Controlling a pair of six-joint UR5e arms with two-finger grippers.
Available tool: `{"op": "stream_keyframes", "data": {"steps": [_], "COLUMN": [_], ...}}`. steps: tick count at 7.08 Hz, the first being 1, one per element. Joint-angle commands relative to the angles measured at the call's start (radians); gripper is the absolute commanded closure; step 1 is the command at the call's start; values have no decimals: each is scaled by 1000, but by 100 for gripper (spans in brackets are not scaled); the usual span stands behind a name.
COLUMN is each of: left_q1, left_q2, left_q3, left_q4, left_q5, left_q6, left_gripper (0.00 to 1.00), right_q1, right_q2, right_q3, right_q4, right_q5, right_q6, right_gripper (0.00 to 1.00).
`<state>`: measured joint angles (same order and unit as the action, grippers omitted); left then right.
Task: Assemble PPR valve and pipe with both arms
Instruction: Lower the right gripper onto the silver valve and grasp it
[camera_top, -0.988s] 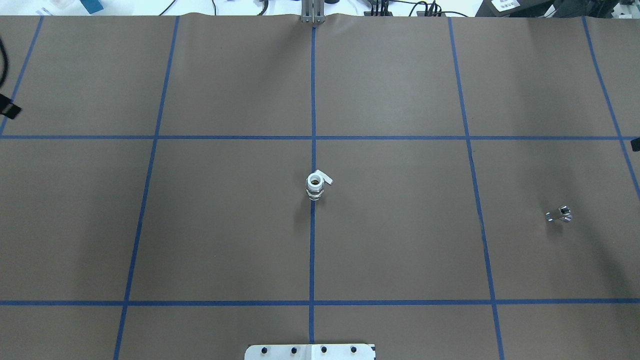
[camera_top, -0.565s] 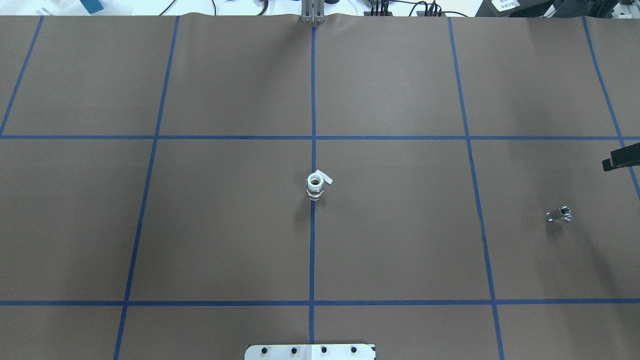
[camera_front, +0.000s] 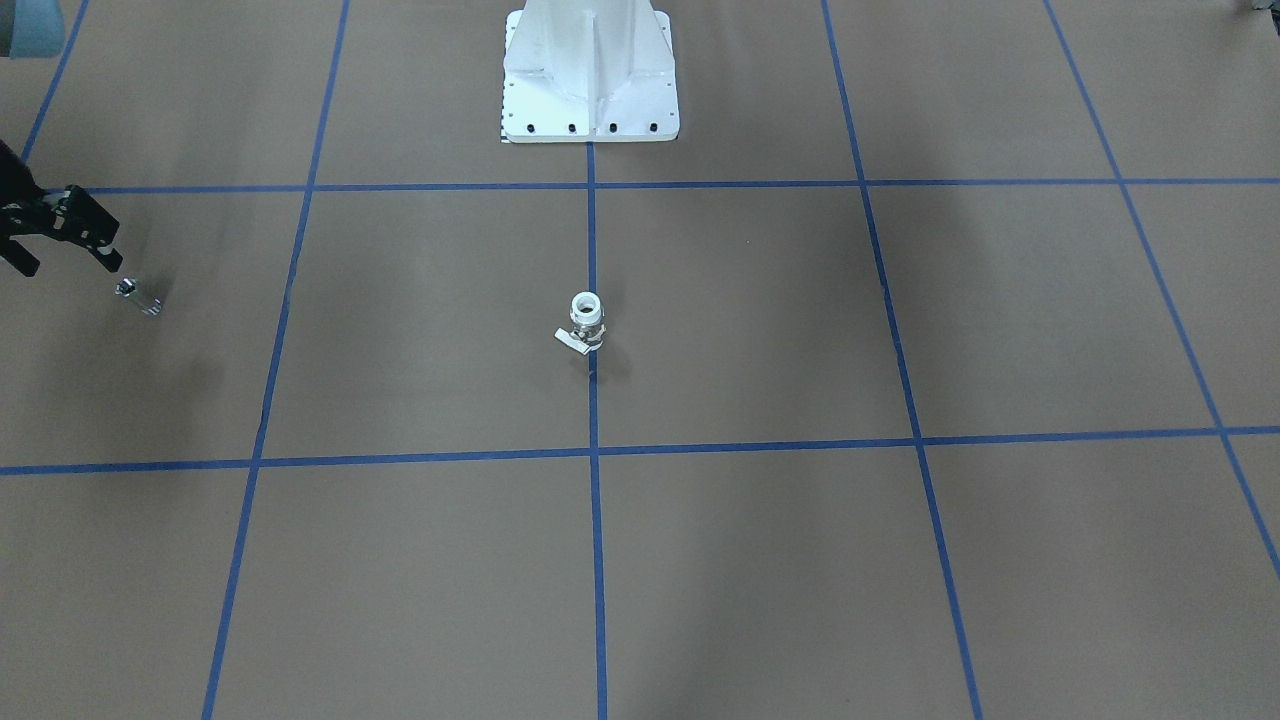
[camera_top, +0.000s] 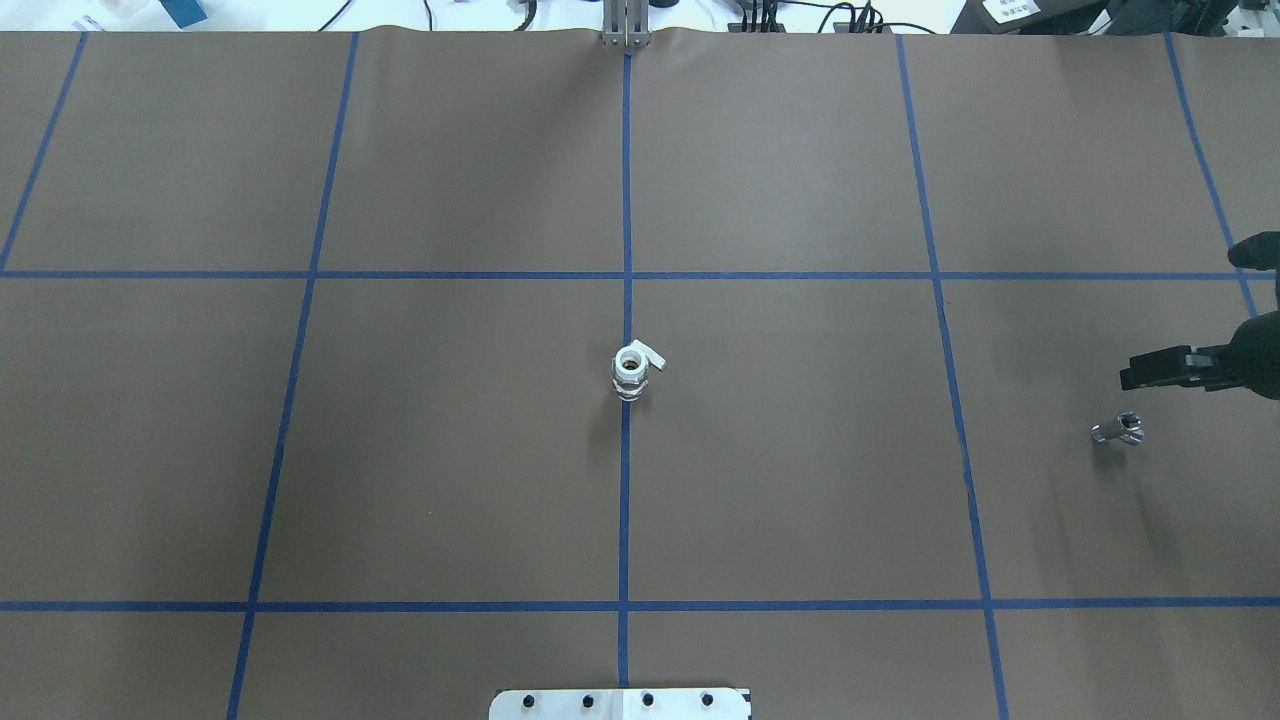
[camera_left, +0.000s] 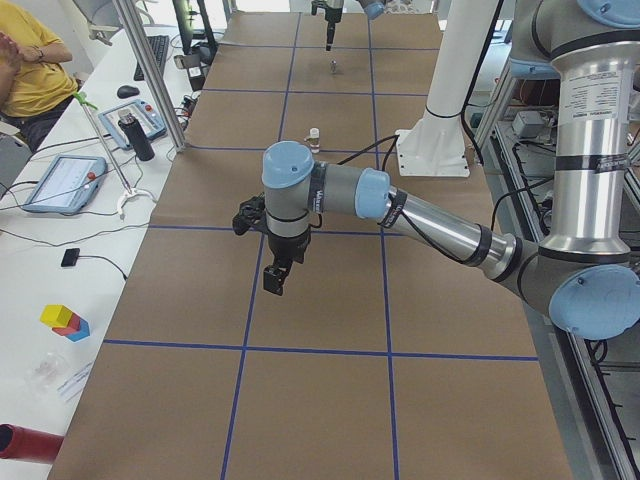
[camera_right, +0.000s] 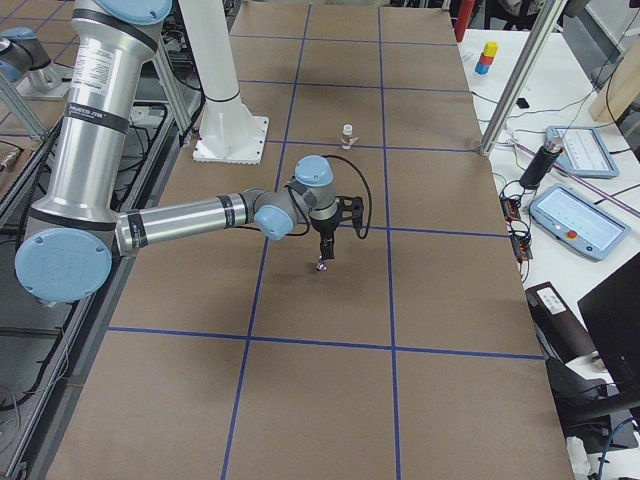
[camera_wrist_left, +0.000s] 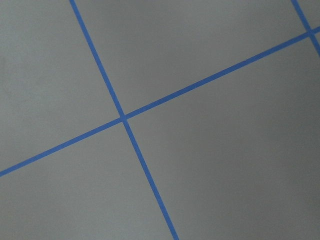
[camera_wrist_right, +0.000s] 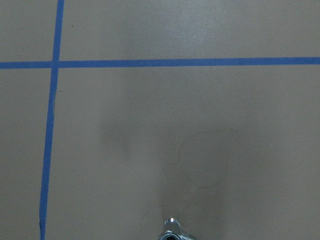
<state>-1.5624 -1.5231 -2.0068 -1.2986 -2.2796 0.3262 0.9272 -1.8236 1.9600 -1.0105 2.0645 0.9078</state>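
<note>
I expect the silver valve (camera_front: 138, 296) to slide in partway and stand upright when I push it down, because the white PPR part's top shows an open round hole (camera_front: 585, 302).
The white PPR part (camera_top: 632, 370) stands upright at the table's middle on the blue centre line, its white side piece pointing to the right; it also shows in the front view (camera_front: 586, 318). The silver valve lies on the table at the far right, and shows in the front view (camera_front: 138, 296) and at the bottom edge of the right wrist view (camera_wrist_right: 172, 232). My right gripper (camera_front: 68, 265) hovers open and empty just beyond the silver valve; it also shows in the overhead view (camera_top: 1135, 378). My left gripper (camera_left: 273, 280) shows only in the left side view, and I cannot tell its state.
The white bolted pedestal base (camera_front: 590, 80) stands at the robot's edge of the table. Blue tape lines (camera_top: 626, 200) divide the brown table cover into squares. A person in yellow (camera_left: 30, 60) sits beside the table, near tablets and a bottle.
My right gripper has come in from the right edge and moved down and inward to just beyond the silver valve. The black part at the left edge has left the view. The silver valve and the white PPR part have not moved.
</note>
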Motion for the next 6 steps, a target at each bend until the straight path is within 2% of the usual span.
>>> {"op": "stream_keyframes", "data": {"steps": [1, 2, 6], "left_q1": [-1, -1, -2], "left_q2": [3, 4, 12], "left_q3": [2, 2, 2], "left_q4": [-5, -5, -17], "left_q5": [0, 0, 0], "left_q6": [1, 1, 1], "left_gripper": [0, 0, 0], "right_q1": [-64, -70, -108], "right_q2": [-13, -13, -10], "right_q3": [-56, -79, -95], "right_q4": [87, 89, 89], "right_q5": [-61, -67, -67], "right_q6": [66, 66, 71], "right_gripper": [14, 29, 33]}}
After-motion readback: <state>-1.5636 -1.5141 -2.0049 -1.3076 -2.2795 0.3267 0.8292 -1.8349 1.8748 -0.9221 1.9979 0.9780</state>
